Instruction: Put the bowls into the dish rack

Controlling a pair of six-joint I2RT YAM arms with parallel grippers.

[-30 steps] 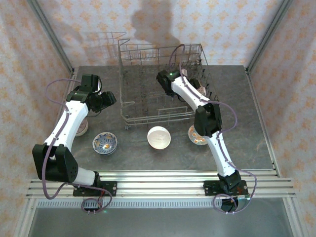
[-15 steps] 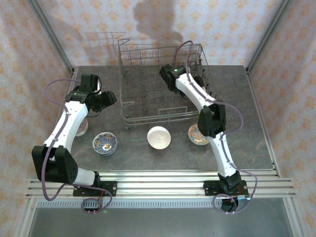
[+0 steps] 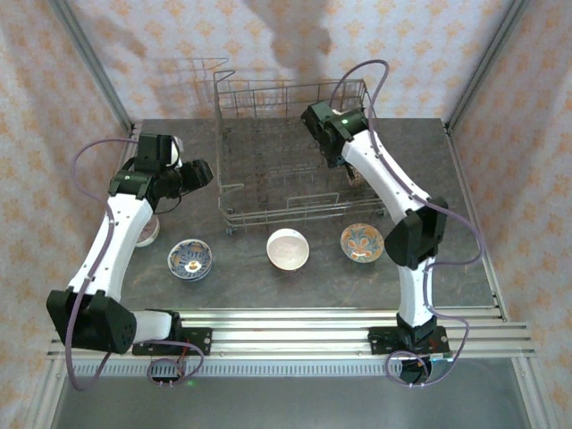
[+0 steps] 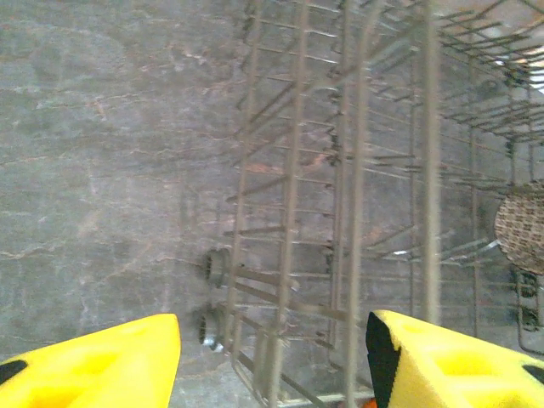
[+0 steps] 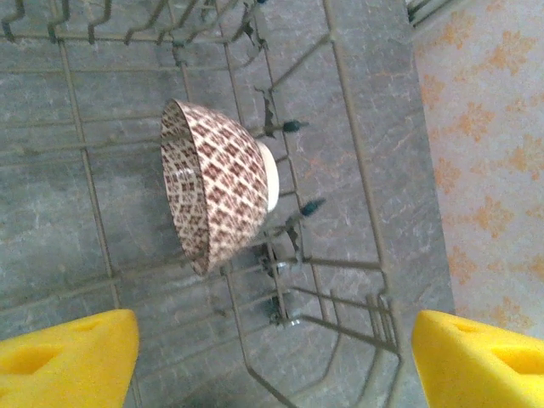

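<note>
My left gripper should keep going, open, to the orange-patterned bowl's rim at the gap (image 3: 342,242) and close there, as there is a clear gap (image 3: 324,247) between the white and orange-patterned bowls.
The dish rack (image 3: 268,161) stands at the back middle of the table. A brown-patterned bowl (image 5: 217,183) rests on its edge between the tines inside the dish rack (image 5: 85,153); it shows again through the wires (image 4: 520,225). My right gripper (image 5: 276,340) hangs open above it, apart from it, holding nothing; from above the right gripper (image 3: 332,143) is over the rack's back right. My left gripper (image 3: 197,172) is open and empty just left of the rack, its yellow fingers (image 4: 102,361) facing the rack's wire side (image 4: 293,212). A blue-and-white bowl (image 3: 190,259), a white bowl (image 3: 288,248) and an orange-patterned bowl (image 3: 362,241) sit in front of the rack.
Another bowl (image 3: 148,232) lies partly under my left arm near the table's left edge. Metal frame posts (image 3: 98,71) rise at the back corners. An aluminium rail (image 3: 295,326) runs along the near edge. Bare table (image 3: 447,206) lies right of the rack.
My right gripper opened wider and rose back and to the right, off the brown-patterned bowl, which stays in the rack. Its forearm uncovered the orange-patterned bowl. The left arm barely shifted.
</note>
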